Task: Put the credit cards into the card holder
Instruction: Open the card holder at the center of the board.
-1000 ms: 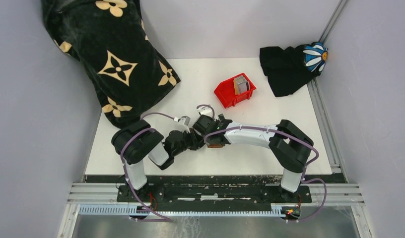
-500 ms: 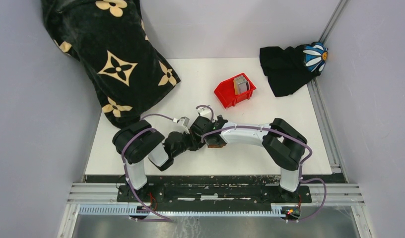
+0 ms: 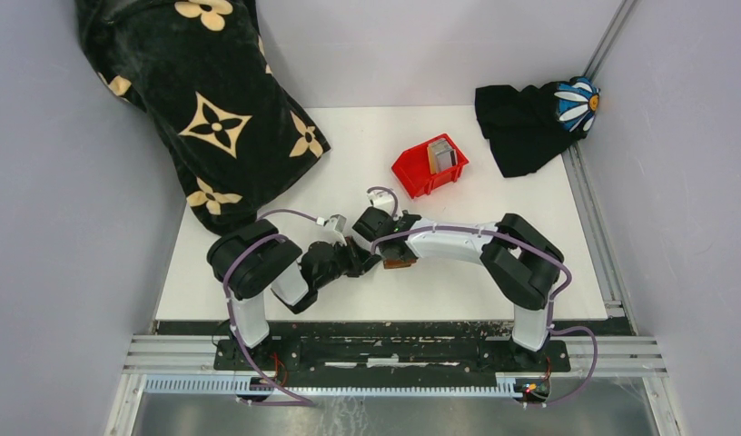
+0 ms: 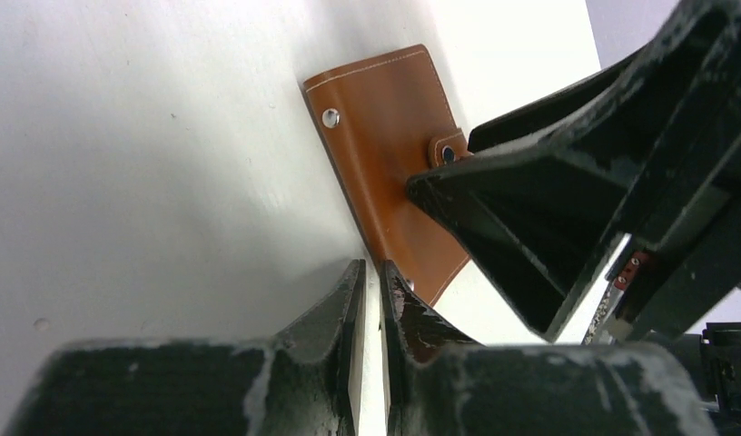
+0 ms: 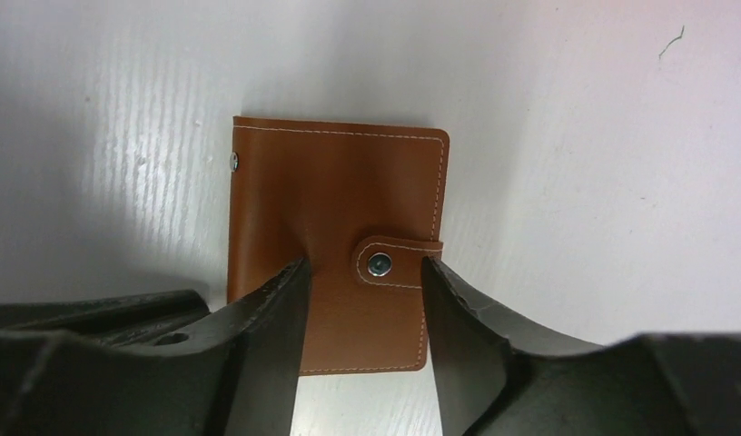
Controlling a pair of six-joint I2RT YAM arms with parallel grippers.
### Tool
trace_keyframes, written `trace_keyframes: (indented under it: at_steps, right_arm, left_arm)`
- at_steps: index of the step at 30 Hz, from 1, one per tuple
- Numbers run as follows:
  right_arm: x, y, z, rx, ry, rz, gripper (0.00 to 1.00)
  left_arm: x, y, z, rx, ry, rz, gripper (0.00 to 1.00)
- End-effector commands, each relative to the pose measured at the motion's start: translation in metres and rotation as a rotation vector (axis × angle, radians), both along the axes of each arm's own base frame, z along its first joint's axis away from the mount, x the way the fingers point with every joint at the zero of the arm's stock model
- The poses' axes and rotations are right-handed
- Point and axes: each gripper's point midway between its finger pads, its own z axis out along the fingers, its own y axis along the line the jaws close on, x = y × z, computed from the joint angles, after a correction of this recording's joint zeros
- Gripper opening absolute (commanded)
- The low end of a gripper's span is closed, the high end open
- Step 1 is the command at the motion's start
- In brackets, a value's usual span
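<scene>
My left gripper should pinch the spine's middle (image 4: 361, 193), as the card holder lies loose and the snap tab (image 5: 380, 263) is closed, before my right gripper pulls the tab open.
The card holder (image 5: 335, 191) is a brown leather wallet lying shut and flat on the white table, its snap tab (image 5: 385, 263) fastened. It also shows in the left wrist view (image 4: 385, 145) and, mostly hidden, in the top view (image 3: 400, 263). My right gripper (image 5: 363, 265) is open just above it, one finger over the wallet face, the other at the tab-side edge. My left gripper (image 4: 371, 266) is shut and empty, its tips low at the wallet's near corner. The credit cards (image 3: 441, 154) stand on edge in the red bin (image 3: 412, 174).
A black blanket with cream flowers (image 3: 203, 118) covers the back left. A black cloth with a blue and white flower (image 3: 530, 123) lies at the back right. Grey walls close in the table on three sides. The two grippers sit close together (image 3: 376, 254).
My right arm has come down a little, its gripper still over the wallet. The left arm has hardly moved.
</scene>
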Motion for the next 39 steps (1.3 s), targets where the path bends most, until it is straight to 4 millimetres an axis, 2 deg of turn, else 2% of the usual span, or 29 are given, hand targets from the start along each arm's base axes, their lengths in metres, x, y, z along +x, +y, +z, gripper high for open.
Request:
trace_keyframes:
  at_steps: [1,8,12,14,18,21,24,30,39]
  right_arm:
    - [-0.005,-0.03,-0.02,-0.038,0.063,-0.059,0.52]
    - [-0.008,-0.038,-0.022,-0.051,0.075,-0.071,0.48]
    - [-0.008,-0.037,-0.017,-0.039,0.074,-0.06,0.51]
    - [-0.007,-0.035,-0.014,-0.027,0.07,-0.054,0.53]
    - [-0.005,-0.03,-0.003,-0.001,0.059,-0.032,0.57]
    - [-0.004,-0.028,0.006,0.019,0.046,-0.02,0.58]
    - [-0.003,-0.027,0.017,0.037,0.026,-0.012,0.59]
    - [0.0,-0.028,0.029,0.037,0.004,-0.005,0.59]
    - [0.002,-0.031,0.022,0.024,0.027,-0.005,0.6]
  left_arm:
    - [-0.002,0.003,-0.012,0.021,0.033,0.021,0.18]
    - [-0.001,0.003,-0.013,0.026,0.036,0.027,0.18]
    - [0.002,0.002,-0.002,0.011,0.01,0.033,0.19]
    - [0.005,-0.002,0.007,0.001,-0.007,0.024,0.25]
    - [0.012,-0.015,0.026,-0.031,-0.04,-0.009,0.43]
    - [0.017,-0.026,0.036,-0.041,-0.052,-0.034,0.49]
    - [0.018,-0.033,0.034,-0.023,-0.045,-0.053,0.5]
    - [0.018,-0.033,0.022,-0.003,-0.015,-0.049,0.51]
    - [0.019,-0.036,0.013,0.017,0.01,-0.05,0.51]
